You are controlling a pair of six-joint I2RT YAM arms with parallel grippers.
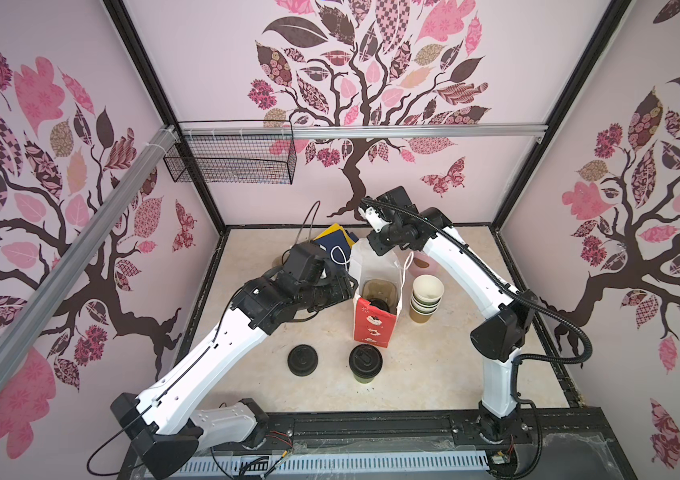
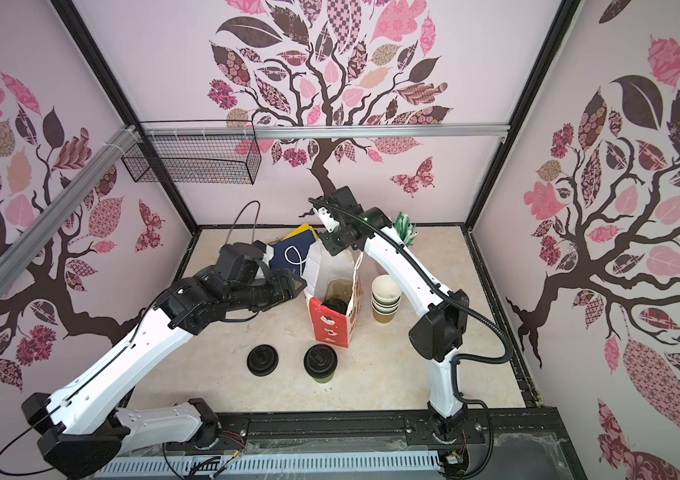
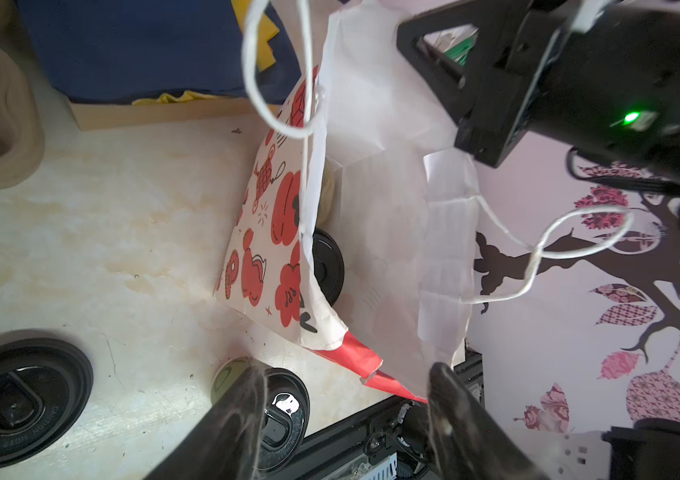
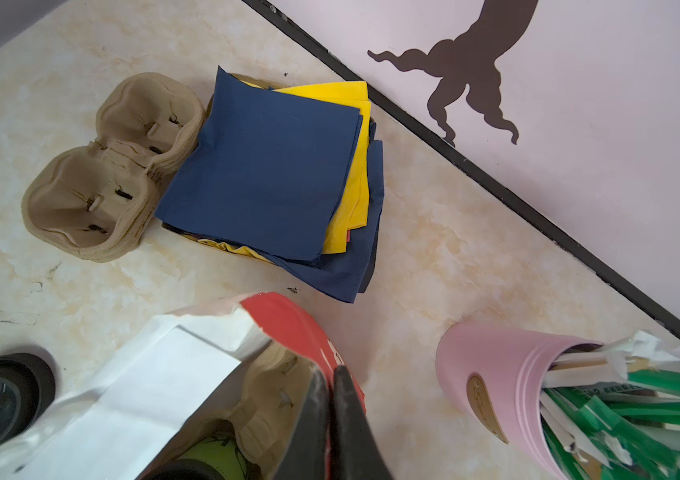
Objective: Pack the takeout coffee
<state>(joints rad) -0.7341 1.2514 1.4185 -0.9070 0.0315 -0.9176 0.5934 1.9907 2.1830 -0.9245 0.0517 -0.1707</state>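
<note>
I should take the bag's red near rim (image 3: 360, 358) with my left gripper and turn the bag so its broad side is to the front, because the bag's narrow red side (image 1: 374, 323) is facing the front.
A red and white paper bag (image 1: 375, 328) stands open mid-table. One takeout coffee with a black lid (image 1: 378, 306) sits inside it, in a cardboard carrier (image 4: 263, 399); its lid (image 3: 328, 266) and green body (image 4: 209, 455) show in the wrist views. A second takeout coffee (image 1: 366, 360) stands on the table in front of the bag. My left gripper (image 3: 346, 374) is open and empty beside the bag's left rim (image 2: 296, 286). My right gripper (image 4: 332, 374) is shut on the bag's red far wall, holding it up (image 1: 375, 249).
A loose black lid (image 1: 302, 360) lies left of the standing cup. Nested lidless cups (image 1: 425, 297) stand right of the bag. Behind it are blue and yellow napkins (image 4: 272, 178), cardboard carriers (image 4: 109, 166) and a pink straw holder (image 4: 492, 374). A wire basket (image 1: 230, 153) hangs on the back rail.
</note>
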